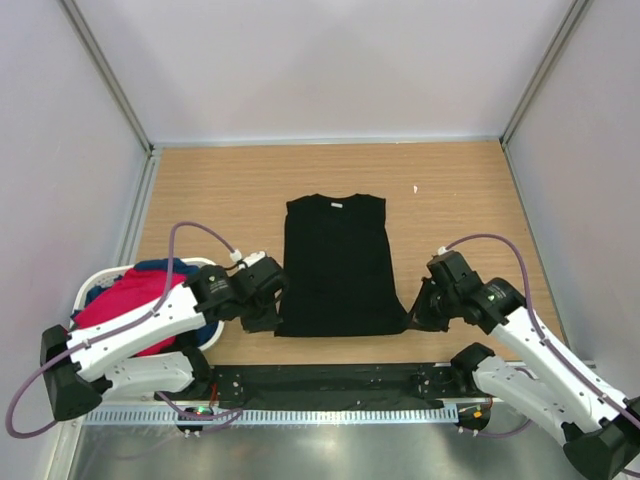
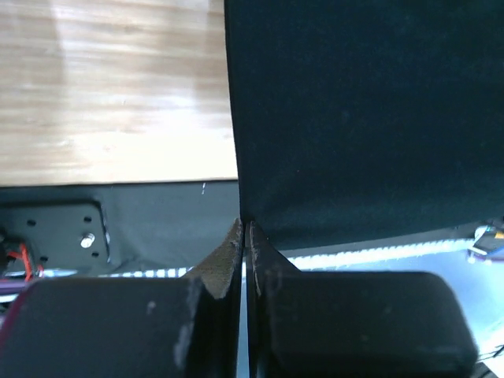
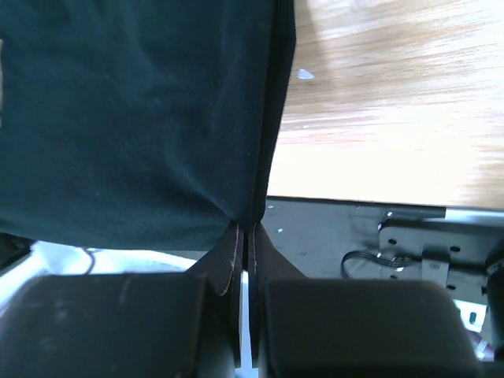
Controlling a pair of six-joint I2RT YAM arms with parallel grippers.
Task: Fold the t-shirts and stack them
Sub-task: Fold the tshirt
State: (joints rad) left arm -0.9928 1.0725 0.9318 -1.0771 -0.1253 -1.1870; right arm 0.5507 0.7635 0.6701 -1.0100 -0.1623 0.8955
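Observation:
I should keep carrying my right gripper's corner up to the t-shirt's far shoulder, then release, as both grippers hold the corners of the black t-shirt's straight hem.
The black t-shirt lies on the wooden table with its near end held up, sleeves folded in and neck label at the far end. My left gripper is shut on its near left hem corner; in the left wrist view the cloth runs down into the gripper. At the near right corner my right gripper is shut on the hem, and the right wrist view shows the shirt pinched in the gripper. A red t-shirt and a blue one lie bunched in the basket.
The white oval basket stands at the near left, beside the left arm. A black mounting plate runs along the table's near edge. White walls enclose the table on three sides. A small white speck lies at the far right.

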